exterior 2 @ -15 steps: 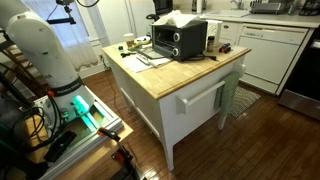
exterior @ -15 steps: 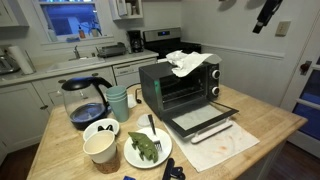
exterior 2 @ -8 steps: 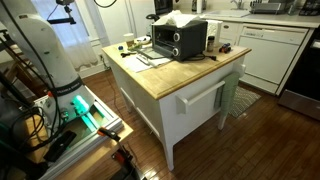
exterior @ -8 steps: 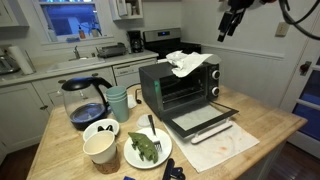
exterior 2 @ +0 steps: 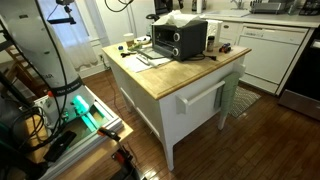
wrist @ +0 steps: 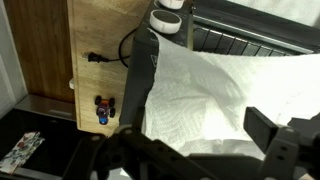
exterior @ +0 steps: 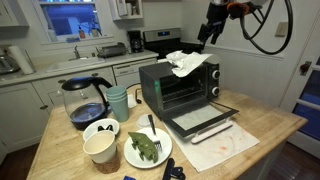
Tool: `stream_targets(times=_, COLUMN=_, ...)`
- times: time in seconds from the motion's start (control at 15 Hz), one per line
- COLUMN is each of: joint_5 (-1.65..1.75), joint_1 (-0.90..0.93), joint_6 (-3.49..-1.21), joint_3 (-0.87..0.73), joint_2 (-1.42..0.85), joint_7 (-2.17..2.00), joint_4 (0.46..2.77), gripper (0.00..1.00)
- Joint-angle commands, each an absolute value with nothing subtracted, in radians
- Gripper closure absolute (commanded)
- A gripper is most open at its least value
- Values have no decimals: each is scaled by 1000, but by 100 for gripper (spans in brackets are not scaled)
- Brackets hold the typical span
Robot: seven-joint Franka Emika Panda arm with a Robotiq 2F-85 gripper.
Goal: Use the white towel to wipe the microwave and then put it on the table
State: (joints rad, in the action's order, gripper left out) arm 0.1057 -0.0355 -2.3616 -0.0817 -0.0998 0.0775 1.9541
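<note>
The white towel's loose edge [exterior: 182, 73] sags over the front of the toaster oven, so I expect the white towel to hang down in limp folds from the robot's gripper when the robot lifts it.
A crumpled white towel [exterior: 187, 63] lies on top of the black toaster oven [exterior: 170, 90], whose door [exterior: 200, 120] hangs open. Both also show in an exterior view, the towel [exterior 2: 178, 20] on the toaster oven [exterior 2: 180, 42]. My gripper [exterior: 209, 31] hangs in the air above and a little right of the towel, apart from it. In the wrist view the towel [wrist: 210, 90] fills the middle, and the gripper [wrist: 190, 150] is open and empty above it, with both fingers [wrist: 270, 128] showing.
On the wooden table [exterior: 275, 125] stand a coffee pot [exterior: 82, 100], a stack of green cups [exterior: 118, 102], a bowl and cup [exterior: 100, 140], a plate with a green toy animal and a fork [exterior: 146, 148], and a stained paper sheet [exterior: 225, 145]. A kitchen counter and stove lie behind.
My gripper has moved left and slightly down from the upper right, and now hangs close above the towel. The towel and toaster oven have not moved.
</note>
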Motion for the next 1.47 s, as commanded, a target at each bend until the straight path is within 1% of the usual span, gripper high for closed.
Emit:
stream_targets(times=0.0, joint_5=107, joint_1=-44, joint_6=-2359, joint_3=-73, joint_2=-103, joint_7=76, joint_4=1948, gripper=0)
stream_targets(times=0.27, joint_5=86, joint_1=-40, joint_6=-2388, joint_3=-69, joint_2=-139, joint_7=34, joint_4=1927, gripper=0)
stream_targets(times=0.67, joint_5=96, joint_1=-38, joint_6=-2520, joint_3=-75, joint_2=-224, joint_7=-62, joint_4=1909, gripper=0)
stream_targets(times=0.73, joint_5=91, joint_1=-38, joint_6=-2532, joint_3=-75, joint_2=-240, joint_7=-72, joint_4=1907, gripper=9)
stream_targets(times=0.8, joint_5=88, joint_1=-37, joint_6=-2542, joint_3=-75, joint_2=-252, joint_7=-85, joint_4=1906, gripper=26)
stream_targets(times=1.07, joint_5=82, joint_1=-25, joint_6=-2513, joint_3=-71, joint_2=-283, joint_7=-127, joint_4=1895, gripper=56)
stream_targets(times=1.33, joint_5=58, joint_1=-20, joint_6=-2494, joint_3=-58, joint_2=-302, joint_7=-146, joint_4=1882, gripper=82)
stream_targets(times=1.4, joint_5=43, joint_1=-20, joint_6=-2490, joint_3=-51, joint_2=-305, joint_7=-143, joint_4=1878, gripper=90)
